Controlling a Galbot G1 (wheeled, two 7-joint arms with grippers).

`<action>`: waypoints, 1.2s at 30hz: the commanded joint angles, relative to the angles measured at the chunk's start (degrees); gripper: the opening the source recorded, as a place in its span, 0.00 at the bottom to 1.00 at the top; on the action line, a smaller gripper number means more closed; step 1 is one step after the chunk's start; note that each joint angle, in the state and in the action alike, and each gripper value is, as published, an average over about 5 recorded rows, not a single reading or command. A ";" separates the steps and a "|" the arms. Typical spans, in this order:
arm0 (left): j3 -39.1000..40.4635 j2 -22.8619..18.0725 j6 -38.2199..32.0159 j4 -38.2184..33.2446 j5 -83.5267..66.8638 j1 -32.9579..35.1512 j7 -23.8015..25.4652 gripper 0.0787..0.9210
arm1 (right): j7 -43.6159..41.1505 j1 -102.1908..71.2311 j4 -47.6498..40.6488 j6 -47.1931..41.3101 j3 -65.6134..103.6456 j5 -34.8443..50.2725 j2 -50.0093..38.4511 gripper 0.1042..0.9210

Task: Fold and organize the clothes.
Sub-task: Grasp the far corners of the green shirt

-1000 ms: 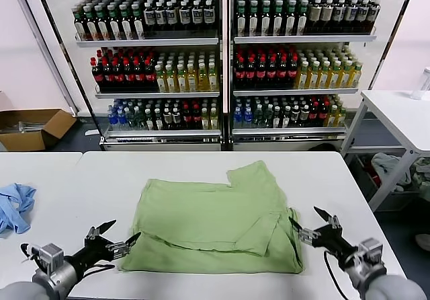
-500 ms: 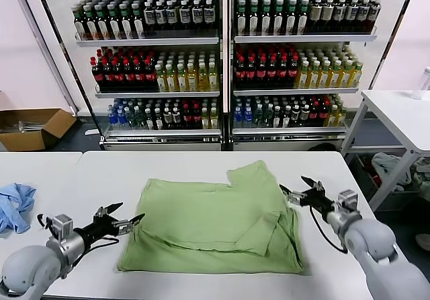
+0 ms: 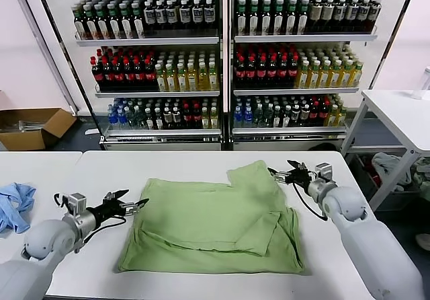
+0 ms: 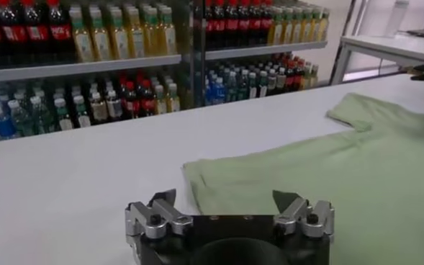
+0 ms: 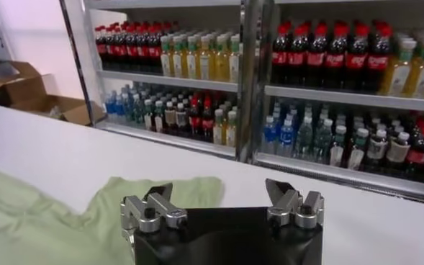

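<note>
The shirt's near part lies spread flat [image 3: 208, 260], so it should stay in place while the shirt folds when I carry the shirt's limp far edge [image 3: 188, 184] over.
The light sage-green shirt [image 3: 215, 222] lies partly folded on the white table [image 3: 188, 165], one sleeve sticking out at its far right corner. It also shows in the left wrist view [image 4: 319, 169] and the right wrist view [image 5: 46, 216]. My left gripper [image 3: 131, 202] is open and empty, just above the table beside the shirt's far left corner. My right gripper [image 3: 281, 172] is open and empty, right next to the protruding sleeve at the far right. No printed graphic or collar shows.
A blue cloth [image 3: 15, 206] lies at the table's left edge. Drink coolers full of bottles [image 3: 222, 58] stand behind the table. A cardboard box [image 3: 33, 126] sits on the floor at left. A second white table [image 3: 403, 111] stands at right.
Both grippers moved away from the table's near edge toward the far side: the left to the shirt's far left corner, the right up to the sleeve. The shirt has not moved.
</note>
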 commanded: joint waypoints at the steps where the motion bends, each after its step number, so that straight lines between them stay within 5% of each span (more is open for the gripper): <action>1: 8.83 -2.09 -0.01 9.63 -0.13 -12.41 -0.10 0.88 | -0.21 5.59 -7.03 0.39 -4.48 -1.79 2.50 0.88; 13: 14.01 -6.03 -0.34 17.82 1.85 -19.38 -0.09 0.88 | 0.06 8.32 -12.15 0.92 -6.52 -2.17 4.81 0.88; 27: 14.77 -6.57 0.29 18.41 2.18 -19.34 -0.27 0.88 | -0.70 10.96 -17.30 2.70 -9.16 -3.27 6.50 0.88; 36: 15.27 -7.25 0.67 18.40 1.95 -18.69 0.06 0.88 | -1.52 9.85 -16.92 3.17 -10.13 -3.58 6.11 0.63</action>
